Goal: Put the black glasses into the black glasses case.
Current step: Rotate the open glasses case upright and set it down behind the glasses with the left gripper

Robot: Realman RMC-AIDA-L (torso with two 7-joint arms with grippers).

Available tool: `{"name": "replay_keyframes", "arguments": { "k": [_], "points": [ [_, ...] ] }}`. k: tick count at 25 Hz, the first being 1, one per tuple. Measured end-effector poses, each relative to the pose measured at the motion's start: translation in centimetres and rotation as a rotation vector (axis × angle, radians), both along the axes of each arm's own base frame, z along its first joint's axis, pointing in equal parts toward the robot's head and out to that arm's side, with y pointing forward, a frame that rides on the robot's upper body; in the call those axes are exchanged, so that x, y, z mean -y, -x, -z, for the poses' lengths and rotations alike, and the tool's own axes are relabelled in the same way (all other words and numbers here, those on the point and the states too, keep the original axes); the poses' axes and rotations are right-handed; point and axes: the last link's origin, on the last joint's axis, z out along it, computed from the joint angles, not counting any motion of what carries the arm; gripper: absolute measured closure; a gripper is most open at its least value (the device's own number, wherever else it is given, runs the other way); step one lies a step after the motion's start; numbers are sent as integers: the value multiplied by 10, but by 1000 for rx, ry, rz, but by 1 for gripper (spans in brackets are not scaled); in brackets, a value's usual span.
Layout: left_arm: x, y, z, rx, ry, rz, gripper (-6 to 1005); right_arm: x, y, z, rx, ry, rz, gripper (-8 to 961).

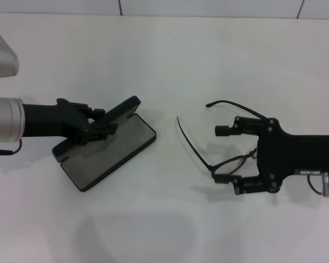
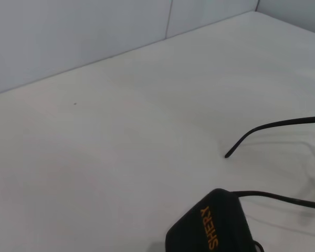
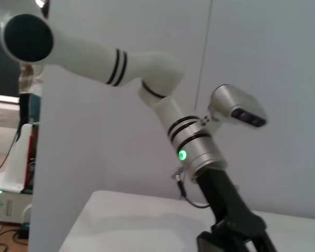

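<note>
Next, I turn the black glasses case, slanted and away from the black glasses, square beside them with my left gripper before my right gripper lifts the frame.
The black glasses case lies open on the white table, grey lining up, left of centre in the head view. Its lid stands raised, and my left gripper is shut on the lid's edge. The left wrist view shows a lid corner with orange lettering. The black glasses rest on the table to the right, temple arms pointing toward the case. My right gripper is open above the glasses. Two temple arms show in the left wrist view.
A tiled wall edge runs along the table's far side. About a hand's width of bare white table separates the case from the nearest temple tip. The right wrist view shows my left arm above the table against a pale wall.
</note>
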Motion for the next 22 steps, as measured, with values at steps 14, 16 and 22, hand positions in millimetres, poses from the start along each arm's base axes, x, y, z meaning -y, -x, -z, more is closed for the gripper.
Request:
{"name": "replay_keyframes", "arguments": {
  "k": [14,16,22],
  "points": [
    [-21,-26,0,-38,12,93,695,21,-10,5,49,51,-76,245],
    [-23,-32,3,-45,23,117,744,24,-11,5,46,50,-82,247],
    [-31,-51,13,-146,90,268,794,34,-16,5,29,51,-91,254]
  ]
}}
